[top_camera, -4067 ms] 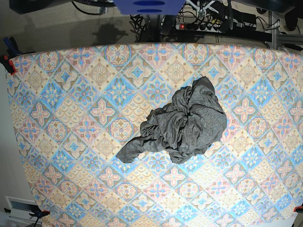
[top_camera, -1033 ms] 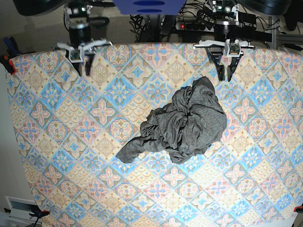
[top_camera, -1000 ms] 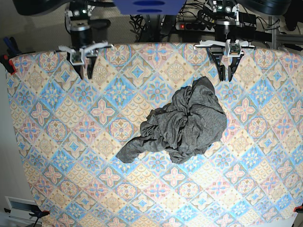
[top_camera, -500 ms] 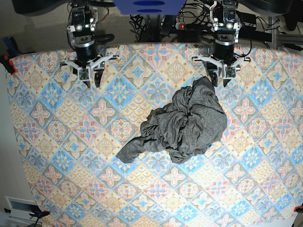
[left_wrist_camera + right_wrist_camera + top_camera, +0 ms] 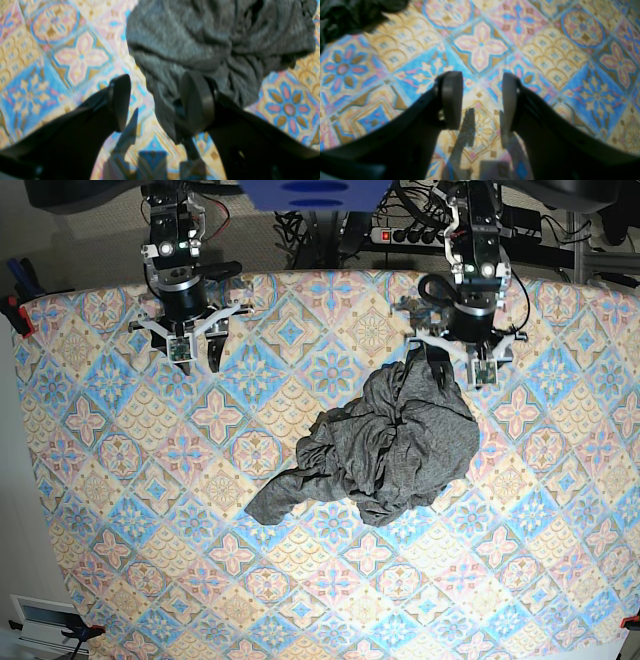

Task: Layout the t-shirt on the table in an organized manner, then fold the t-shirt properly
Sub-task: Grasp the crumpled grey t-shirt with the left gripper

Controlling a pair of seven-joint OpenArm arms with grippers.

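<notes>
I expect the t-shirt's trailing strip will stay put when I lift and carry the t-shirt's far lobe, because slack folds lie between the two.
The dark grey t-shirt lies crumpled in a heap right of the middle of the table, one strip trailing toward the near left. My left gripper hovers open over the heap's far edge. In the left wrist view the left gripper has a lobe of the t-shirt between its spread fingers, and nothing is pinched. My right gripper stands open over bare cloth at the far left. The right wrist view shows the right gripper above patterned table, with the t-shirt at the top left corner.
Cables and a power strip run behind the table's far edge. Clamps grip the cloth at the left edge. A white box sits on the floor at the near left corner.
Both arms came in over the far edge and moved toward the near side. The left gripper reached the shirt's far edge. Both grippers' jaws have spread wider.
</notes>
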